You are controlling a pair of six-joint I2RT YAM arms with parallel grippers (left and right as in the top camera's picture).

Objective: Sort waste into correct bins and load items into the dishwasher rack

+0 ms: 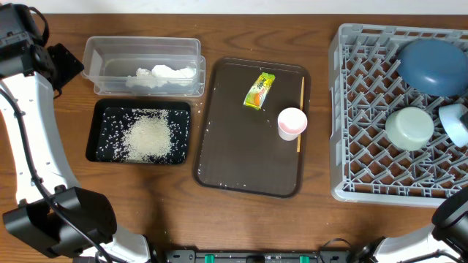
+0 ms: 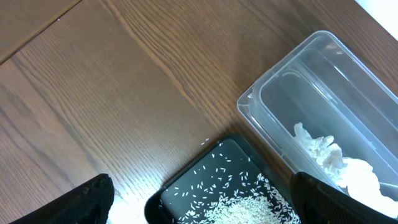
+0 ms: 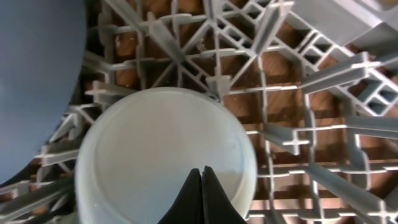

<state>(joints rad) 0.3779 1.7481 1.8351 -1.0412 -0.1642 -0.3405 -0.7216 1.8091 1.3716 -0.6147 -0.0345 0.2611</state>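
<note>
The light blue bowl [image 1: 455, 126] is tilted among the rack's wires. My right gripper is shut and should move back, then gently push the bowl level beside the mint bowl.
The clear tub [image 1: 102, 55] holds the crumpled white tissue [image 1: 164, 74]; both also show in the left wrist view, tub [image 2: 280, 93] and tissue [image 2: 333, 158]. The black tray [image 1: 99, 142] holds the rice heap [image 1: 148, 136], also in the left wrist view [image 2: 242, 202]. The snack wrapper [image 1: 259, 90], pinkish-white cup [image 1: 292, 123] and wooden stick [image 1: 300, 109] lie on the brown serving tray. The rack [image 1: 351, 146] holds the dark blue plate [image 1: 431, 66], the mint bowl [image 1: 409, 128] and the light blue bowl [image 1: 455, 120]. My left gripper [image 2: 200, 186] is open and empty above the black tray's corner. My right gripper [image 3: 202, 169] is shut, just above the upturned light blue bowl [image 3: 155, 155].
The brown serving tray [image 1: 234, 161] lies between the black tray and the rack. Bare wooden table [image 2: 93, 93] lies left of the tub. In the right wrist view, the rack's pegs [image 3: 298, 137] stand right of the light blue bowl, with the blue plate [image 3: 37, 74] to its left.
</note>
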